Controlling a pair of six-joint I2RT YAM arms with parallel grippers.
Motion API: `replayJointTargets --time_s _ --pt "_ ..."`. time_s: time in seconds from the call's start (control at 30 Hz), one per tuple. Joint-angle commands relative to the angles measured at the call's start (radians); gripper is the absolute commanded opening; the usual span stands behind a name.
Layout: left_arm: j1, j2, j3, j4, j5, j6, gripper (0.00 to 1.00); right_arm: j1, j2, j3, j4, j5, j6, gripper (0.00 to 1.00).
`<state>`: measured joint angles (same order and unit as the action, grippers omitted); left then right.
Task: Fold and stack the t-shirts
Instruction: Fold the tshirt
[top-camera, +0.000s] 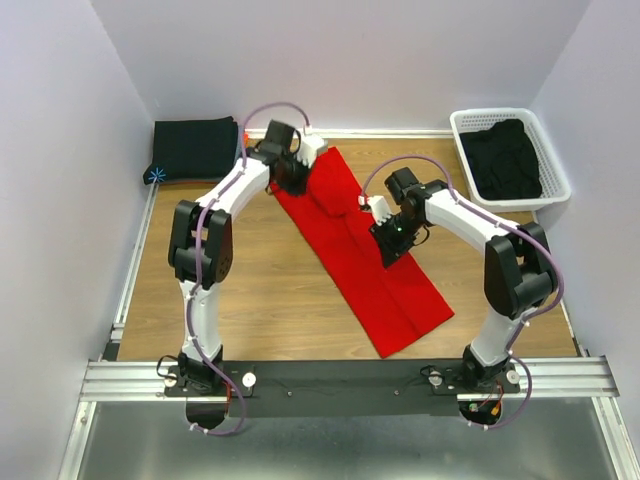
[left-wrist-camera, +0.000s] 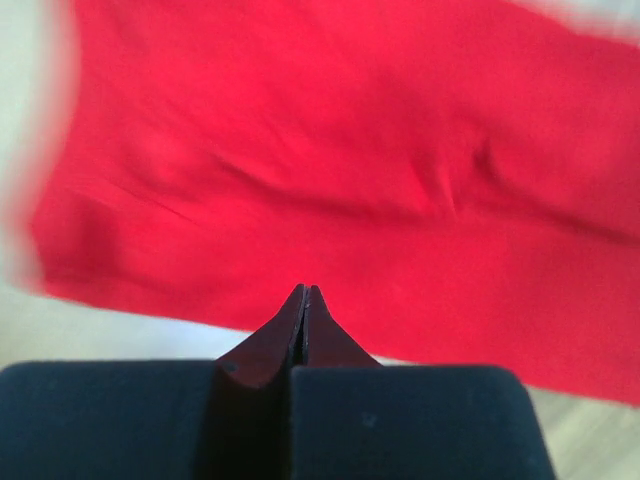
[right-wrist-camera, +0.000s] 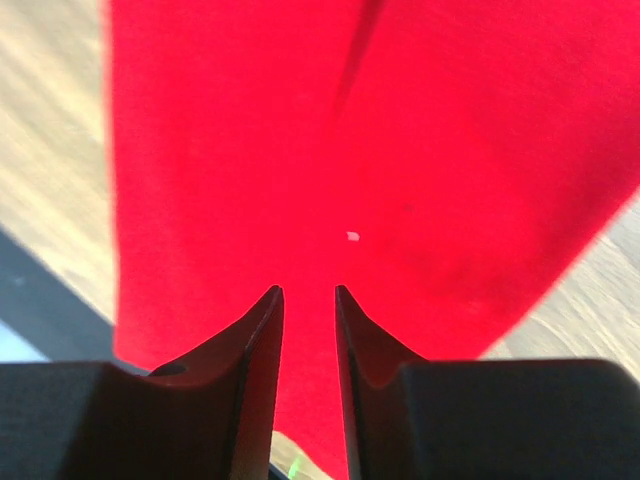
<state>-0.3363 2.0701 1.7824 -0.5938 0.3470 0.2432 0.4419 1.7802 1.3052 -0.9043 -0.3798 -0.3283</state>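
Observation:
The red t-shirt's long strip (top-camera: 349, 246) is at an angle across the table, so my right gripper should swing it straight before both grippers grab its near end (top-camera: 416, 335).
The red t-shirt (top-camera: 370, 270) lies on the wooden table as a long strip folded lengthwise, running from back centre to front right. My left gripper (top-camera: 293, 178) hovers at its far end; in the left wrist view its jaws (left-wrist-camera: 305, 290) are shut and empty, with the red cloth (left-wrist-camera: 350, 150) just beyond the tips. My right gripper (top-camera: 390, 245) is over the strip's right edge near the middle. In the right wrist view it (right-wrist-camera: 309, 292) is open by a narrow gap above the red cloth (right-wrist-camera: 300, 130). A folded black t-shirt (top-camera: 195, 148) lies at the back left.
A white lattice basket (top-camera: 555, 165) at the back right holds a crumpled black shirt (top-camera: 505, 160). White walls close in the table on the left, back and right. The metal rail (top-camera: 340, 378) with the arm bases runs along the near edge.

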Motion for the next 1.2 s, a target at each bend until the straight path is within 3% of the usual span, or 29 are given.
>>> replayJointTargets --time_s 0.0,0.2,0.33,0.53,0.63,0.7,0.9,1.17 --pt "-0.012 0.019 -0.109 -0.012 0.057 -0.077 0.00 -0.028 0.012 0.003 0.028 0.125 0.012 0.33" --pt "-0.017 0.103 -0.092 -0.035 -0.012 -0.085 0.00 -0.035 -0.001 -0.055 0.033 0.165 -0.025 0.30" --pt "-0.017 0.205 -0.016 -0.047 -0.055 -0.074 0.00 -0.035 0.027 -0.106 0.038 0.085 -0.003 0.28" --pt "0.008 0.464 0.340 -0.179 -0.106 -0.032 0.00 -0.034 0.082 -0.113 0.054 -0.089 0.054 0.28" --pt "0.045 0.585 0.668 -0.262 -0.088 -0.001 0.00 -0.023 0.107 -0.070 0.070 -0.183 0.081 0.30" --pt "0.052 0.598 0.721 -0.256 -0.101 0.027 0.00 -0.002 0.125 -0.052 0.081 -0.215 0.090 0.30" --pt "0.054 0.328 0.434 -0.074 -0.160 0.094 0.02 0.047 0.202 0.017 0.133 -0.306 0.147 0.31" --pt "0.100 0.087 0.206 -0.023 -0.025 0.048 0.50 0.121 0.265 0.031 0.197 -0.334 0.199 0.31"
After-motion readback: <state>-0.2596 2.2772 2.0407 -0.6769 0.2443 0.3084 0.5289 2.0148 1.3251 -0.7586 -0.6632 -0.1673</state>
